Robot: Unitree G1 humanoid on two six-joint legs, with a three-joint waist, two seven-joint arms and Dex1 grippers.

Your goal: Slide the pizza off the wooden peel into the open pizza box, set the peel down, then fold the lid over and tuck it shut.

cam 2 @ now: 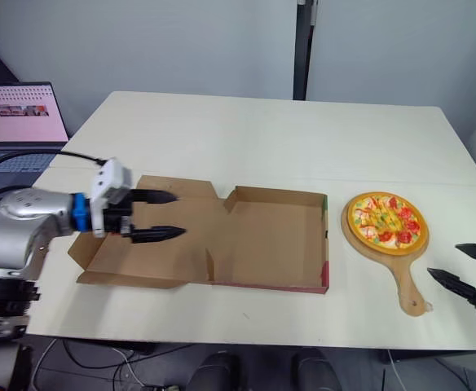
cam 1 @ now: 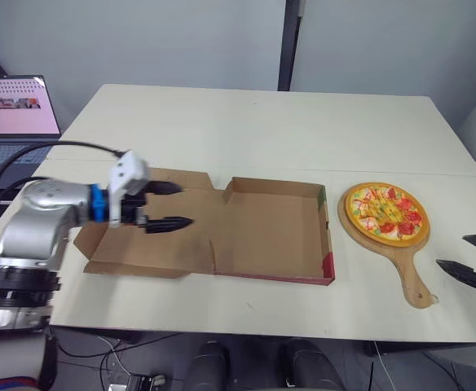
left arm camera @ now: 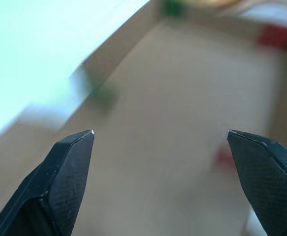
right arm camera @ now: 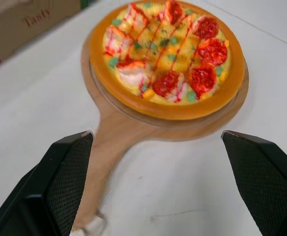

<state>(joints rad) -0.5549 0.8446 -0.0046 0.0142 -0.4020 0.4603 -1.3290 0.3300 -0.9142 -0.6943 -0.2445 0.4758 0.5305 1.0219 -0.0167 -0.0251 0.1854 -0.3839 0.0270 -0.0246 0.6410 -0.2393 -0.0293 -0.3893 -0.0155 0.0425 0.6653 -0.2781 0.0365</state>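
I expect the pizza (cam 1: 387, 213) to stay in one piece and flat as I slide it off the peel, since the thick orange rim (cam 1: 385, 240) forms one unbroken ring.
An open cardboard pizza box (cam 1: 271, 228) lies flat on the white table, its lid (cam 1: 152, 236) spread out to the left. To the right of the box, a pizza (cam 1: 385, 210) with red and green toppings rests on a round wooden peel (cam 1: 401, 261), whose handle points toward the table's front edge. My left gripper (cam 1: 170, 204) hovers open over the lid with nothing between its fingers. My right gripper (cam 1: 473, 259) is open near the table's right front, just right of the peel handle (right arm camera: 101, 162) and apart from it.
A laptop (cam 1: 10, 110) with a lit screen stands off the table's far left corner. A seam (cam 1: 368, 167) runs across the table behind the box. Bare tabletop stretches behind the box and along the front edge.
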